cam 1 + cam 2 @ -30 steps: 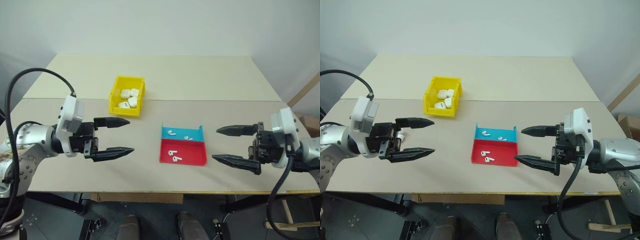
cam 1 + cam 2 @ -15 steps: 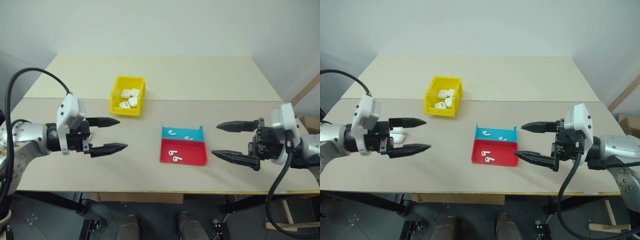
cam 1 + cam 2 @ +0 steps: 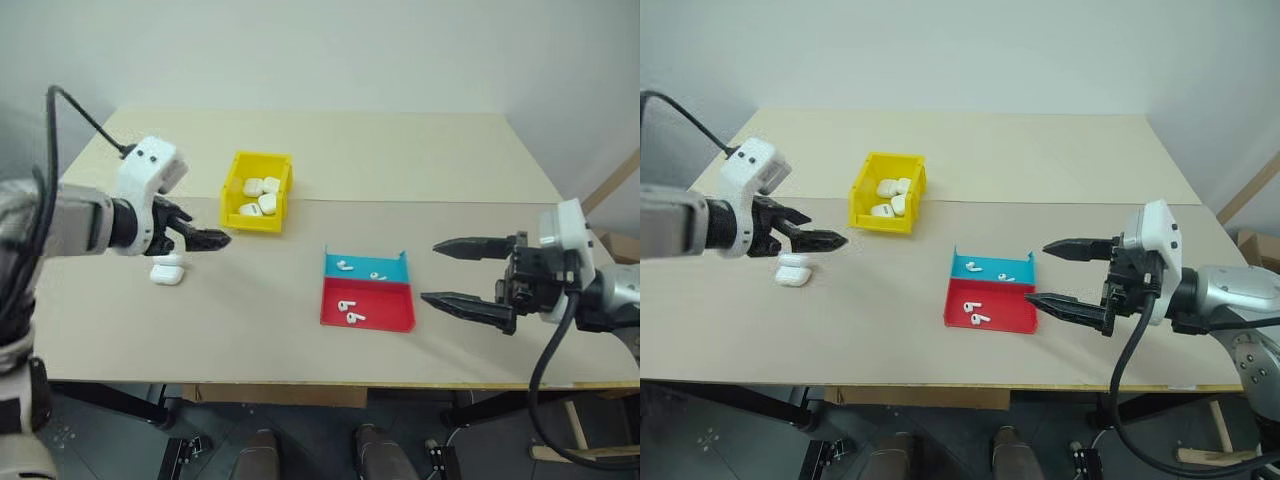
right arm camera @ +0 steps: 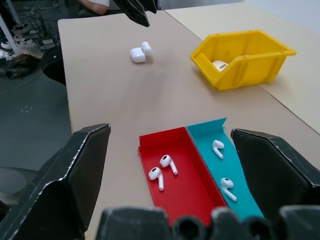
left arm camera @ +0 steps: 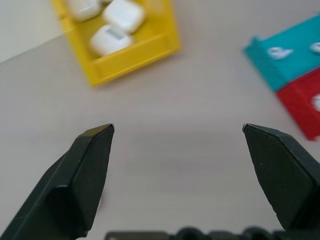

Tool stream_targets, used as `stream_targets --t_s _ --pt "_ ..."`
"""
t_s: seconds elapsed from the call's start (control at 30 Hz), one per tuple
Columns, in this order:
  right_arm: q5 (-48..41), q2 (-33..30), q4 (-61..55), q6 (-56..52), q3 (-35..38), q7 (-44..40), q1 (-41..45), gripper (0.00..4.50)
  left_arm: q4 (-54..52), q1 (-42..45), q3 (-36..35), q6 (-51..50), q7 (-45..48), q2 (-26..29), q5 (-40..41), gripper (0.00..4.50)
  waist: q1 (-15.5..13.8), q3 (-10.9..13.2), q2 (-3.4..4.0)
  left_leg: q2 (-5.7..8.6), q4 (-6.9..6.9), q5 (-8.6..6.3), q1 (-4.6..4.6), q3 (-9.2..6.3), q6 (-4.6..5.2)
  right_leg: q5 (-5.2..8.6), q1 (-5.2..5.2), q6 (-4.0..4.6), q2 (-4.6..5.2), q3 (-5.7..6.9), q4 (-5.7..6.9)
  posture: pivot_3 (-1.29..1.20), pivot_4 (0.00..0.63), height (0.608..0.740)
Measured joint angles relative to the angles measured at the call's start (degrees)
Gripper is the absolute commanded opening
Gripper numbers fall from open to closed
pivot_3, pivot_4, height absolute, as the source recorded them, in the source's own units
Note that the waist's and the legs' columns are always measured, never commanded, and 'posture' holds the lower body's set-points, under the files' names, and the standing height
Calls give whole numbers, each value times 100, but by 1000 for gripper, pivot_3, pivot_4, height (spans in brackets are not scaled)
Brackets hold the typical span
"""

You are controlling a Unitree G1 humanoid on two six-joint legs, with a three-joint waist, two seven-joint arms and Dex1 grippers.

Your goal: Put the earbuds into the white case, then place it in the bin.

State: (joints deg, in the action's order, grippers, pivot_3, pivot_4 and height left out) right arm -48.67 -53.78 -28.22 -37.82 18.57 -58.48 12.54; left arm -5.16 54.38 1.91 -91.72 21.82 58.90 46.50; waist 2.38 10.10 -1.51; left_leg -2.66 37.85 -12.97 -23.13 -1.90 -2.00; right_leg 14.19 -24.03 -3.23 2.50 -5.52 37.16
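Observation:
The open white case (image 3: 168, 270) lies by itself and my left gripper's fingers are wide open, so I keep moving toward the case until they close on its sides (image 3: 793, 271).
A white case (image 3: 167, 271) lies on the table at the left, its lid apparently flipped open. My left gripper (image 3: 208, 240) hovers just above and beyond it, open and empty, angled down; in the left wrist view its fingers (image 5: 90, 170) stand wide apart. Four earbuds rest in a blue-and-red tray (image 3: 392, 316): two in the blue half (image 3: 343, 266), two in the red half (image 3: 346, 305). The yellow bin (image 3: 232, 192) stands behind the case and holds several white cases. To the right of the tray, my right gripper (image 3: 430, 272) is open with nothing in it.
A seam (image 3: 420, 201) runs across the tabletop behind the bin. The table's front edge (image 3: 300, 383) is close below the tray. A wooden strut (image 3: 610, 178) stands off the right side.
My left arm has swung to the left and away, its wrist rolling, which uncovers the white case on the table. The case and tray have stayed put, while the right gripper has shifted slightly away.

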Motion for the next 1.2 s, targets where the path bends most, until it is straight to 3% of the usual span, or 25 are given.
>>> stream_targets --t_s 0.17,0.37,0.57,0.8,1.2 --pt "3 0 -14 -50 -11 15 14 4492 1886 818 418 -57 -1028 -457 -170 4500 -7 1 -3 1 -1 0 -16 -3 0 -17 -14 30 0 4 0 0 150 740" --pt "2 0 -55 -144 -8 58 9 4492 3045 1297 476 -55 -1625 -908 -773 4500 -15 1 -3 5 -1 0 -15 -3 -1 -18 -13 31 3 3 3 0 150 740" --pt "-36 -1 -133 -189 8 117 -52 4492 4179 1706 1157 -58 -1510 -1110 -1430 4500 -8 1 -4 7 0 0 -16 -3 -1 -17 -13 30 3 2 2 0 150 740" --pt "-177 -1 -221 -232 20 142 -175 4492 5059 1897 1306 133 -1073 -1439 -2246 4500 -11 1 -5 8 0 0 -17 -4 -1 -17 -11 30 4 3 2 0 150 740" --pt "-218 -1 -375 -232 42 236 -244 4492 5552 1926 1689 563 -399 -1729 -2839 4500 -8 1 -7 10 0 0 -18 -4 -1 -17 -12 29 5 2 3 0 150 740"
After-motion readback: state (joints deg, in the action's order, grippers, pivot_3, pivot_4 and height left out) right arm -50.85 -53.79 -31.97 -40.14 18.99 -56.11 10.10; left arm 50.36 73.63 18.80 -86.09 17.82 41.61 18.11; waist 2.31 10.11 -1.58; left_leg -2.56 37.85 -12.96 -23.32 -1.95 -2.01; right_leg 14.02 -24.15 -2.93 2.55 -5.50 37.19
